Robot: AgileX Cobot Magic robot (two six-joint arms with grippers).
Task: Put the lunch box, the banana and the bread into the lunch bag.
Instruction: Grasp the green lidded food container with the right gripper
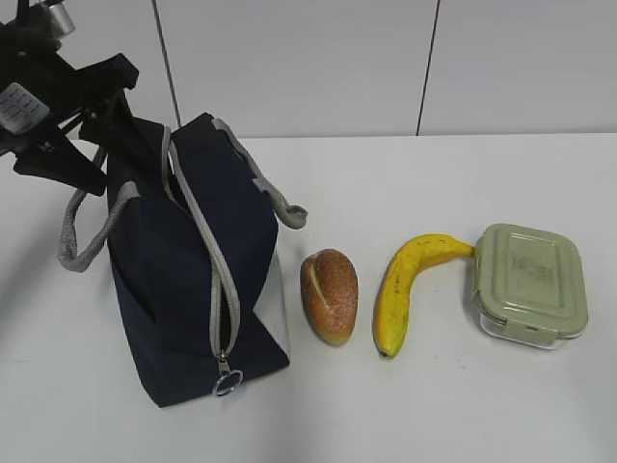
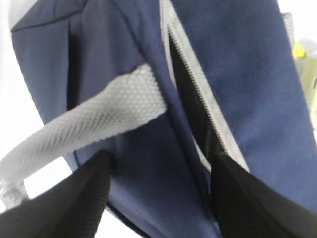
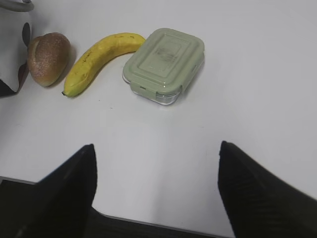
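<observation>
My left gripper should pinch the bag's side panel [image 2: 161,158] and pull it up before the lunch box goes in, because the lunch bag sags with a narrow zipper slot [image 2: 192,106].
The navy lunch bag [image 1: 183,280] stands at the left, its grey zipper [image 1: 217,280] partly parted along the top. My left gripper [image 1: 114,135] is at the bag's far end. In the left wrist view its jaws [image 2: 159,161] stand apart astride the bag's side panel [image 2: 143,198], with one finger in the zipper slot and the other outside under the grey handle [image 2: 99,119]. To the right of the bag, the bread [image 1: 330,294], the banana [image 1: 410,285] and the green-lidded lunch box [image 1: 530,285] lie in a row. My right gripper [image 3: 156,145] hangs open over bare table, short of the lunch box [image 3: 164,64].
The zipper's metal ring pull [image 1: 228,383] hangs at the bag's near end. A second grey handle [image 1: 275,193] droops over the bag's right side. The table's near edge [image 3: 148,223] lies just under my right gripper. A white wall stands behind the table.
</observation>
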